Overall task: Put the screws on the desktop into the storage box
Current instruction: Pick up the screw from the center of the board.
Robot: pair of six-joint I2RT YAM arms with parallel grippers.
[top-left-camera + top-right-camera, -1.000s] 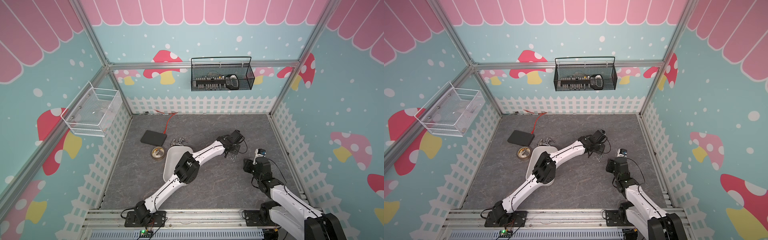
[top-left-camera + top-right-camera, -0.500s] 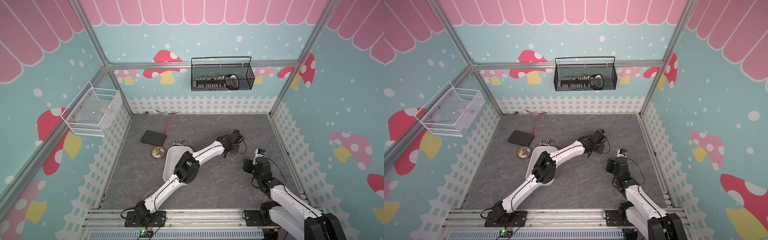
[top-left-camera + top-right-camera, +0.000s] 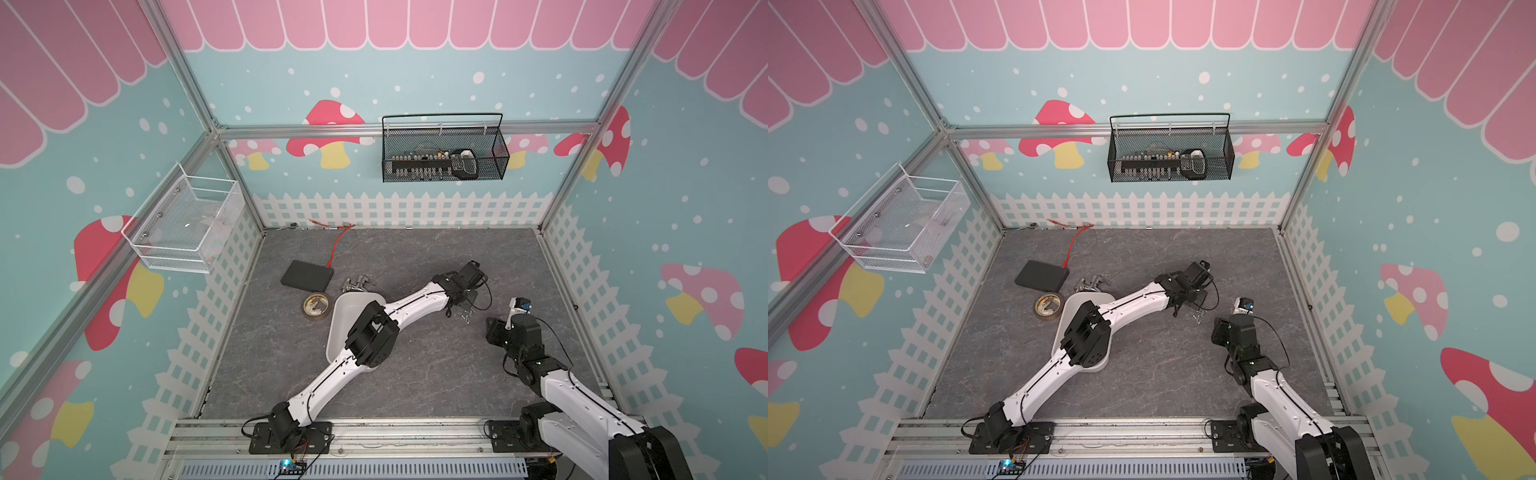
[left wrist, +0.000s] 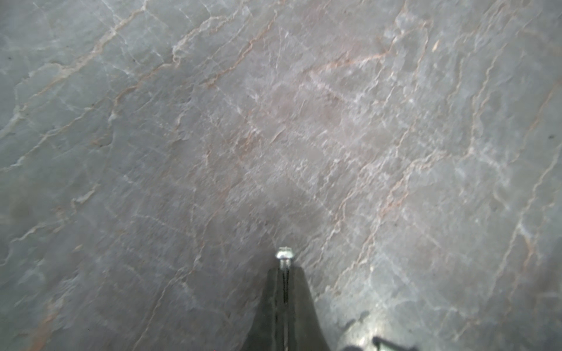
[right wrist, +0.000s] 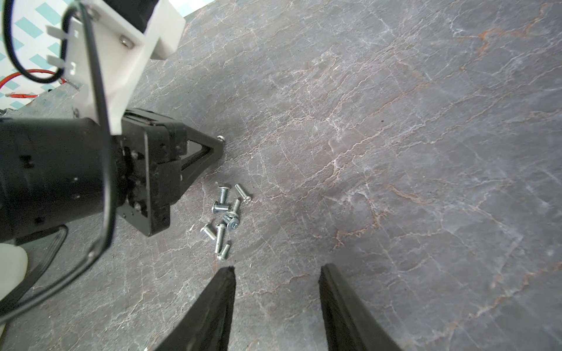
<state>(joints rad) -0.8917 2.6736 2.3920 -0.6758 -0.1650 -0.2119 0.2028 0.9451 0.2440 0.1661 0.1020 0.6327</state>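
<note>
The fingers of my left gripper grip the screw's body [image 4: 285,263], clear of the pile, so they should keep carrying the screw until it hangs over the white storage box [image 3: 349,313].
Several small silvery screws [image 5: 226,218] lie in a loose pile on the dark grey desktop [image 3: 415,374], seen as a tiny cluster in both top views [image 3: 466,316] [image 3: 1197,314]. My left gripper [image 4: 284,270] is shut on one screw [image 4: 284,253], whose head sticks out past the fingertips. Its tip [image 5: 219,145] sits low over the desktop just beyond the pile. My right gripper [image 5: 276,270] is open and holds nothing, its fingers just short of the pile. The white storage box [image 3: 345,307] lies to the left, partly under the left arm.
A flat black box [image 3: 306,276], a tape roll [image 3: 316,305] and shiny metal clips [image 3: 357,284] lie near the storage box's far end. A red cable [image 3: 336,245] runs from the back fence. A black wire basket [image 3: 442,153] and a white mesh basket [image 3: 183,224] hang on the walls.
The left gripper has closed on a single screw beside the pile. Both arms have hardly shifted, and the right gripper stays as it was.
</note>
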